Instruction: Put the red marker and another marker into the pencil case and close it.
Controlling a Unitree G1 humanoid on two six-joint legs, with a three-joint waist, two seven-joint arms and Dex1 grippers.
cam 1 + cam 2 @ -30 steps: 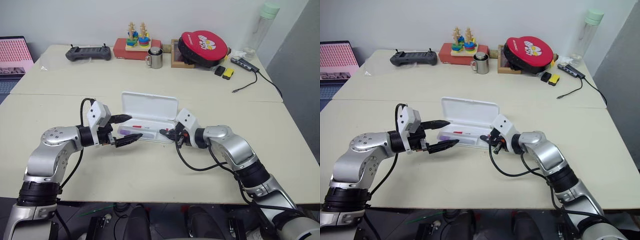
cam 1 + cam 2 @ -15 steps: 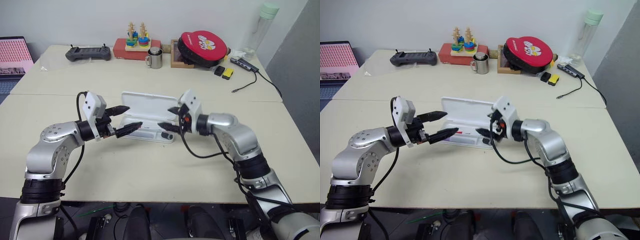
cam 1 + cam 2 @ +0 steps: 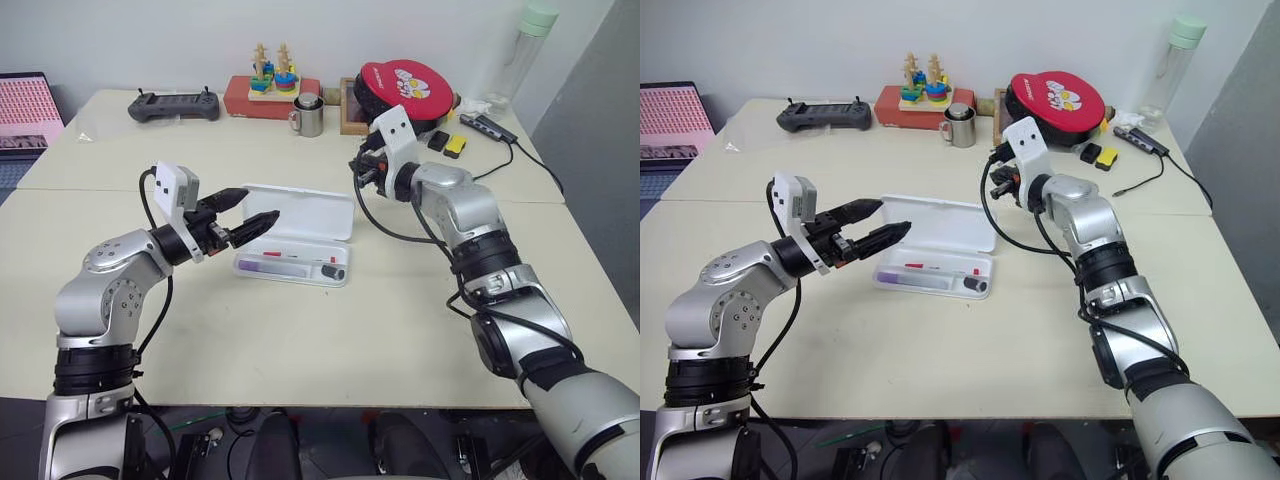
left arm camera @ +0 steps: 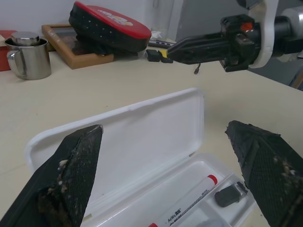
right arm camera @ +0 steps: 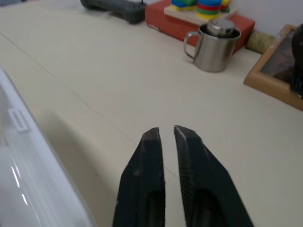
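Note:
Next, my left gripper backs off from where it hovers over the pencil case's open lid [image 3: 302, 213] while my right gripper swings the lid's far edge [image 3: 322, 192] closed.
The white pencil case [image 3: 305, 212] lies open in the middle of the table, lid tilted back. In its tray lie the red marker [image 3: 300, 260], the short purple marker [image 3: 262, 267] and a small dark nub [image 3: 333, 272]. My left gripper [image 3: 256, 206] hovers open over the case's left end, pointing right, with nothing between its fingers [image 4: 73, 175]. My right gripper [image 3: 360, 172] is shut and empty, raised over the table just beyond the lid's far right corner, pointing left. The left wrist view has it above the lid too [image 4: 173, 52].
Along the far edge stand a steel mug [image 3: 309, 116], a red box with a stacking toy [image 3: 272, 92], a black controller [image 3: 166, 104], a red round case [image 3: 408, 90] and a bottle [image 3: 528, 50]. A cable [image 3: 505, 160] trails at the right.
My right gripper lifted off the tray's right end, rose and travelled away past the lid, opening and then shutting empty. My left gripper rose slightly and stayed open.

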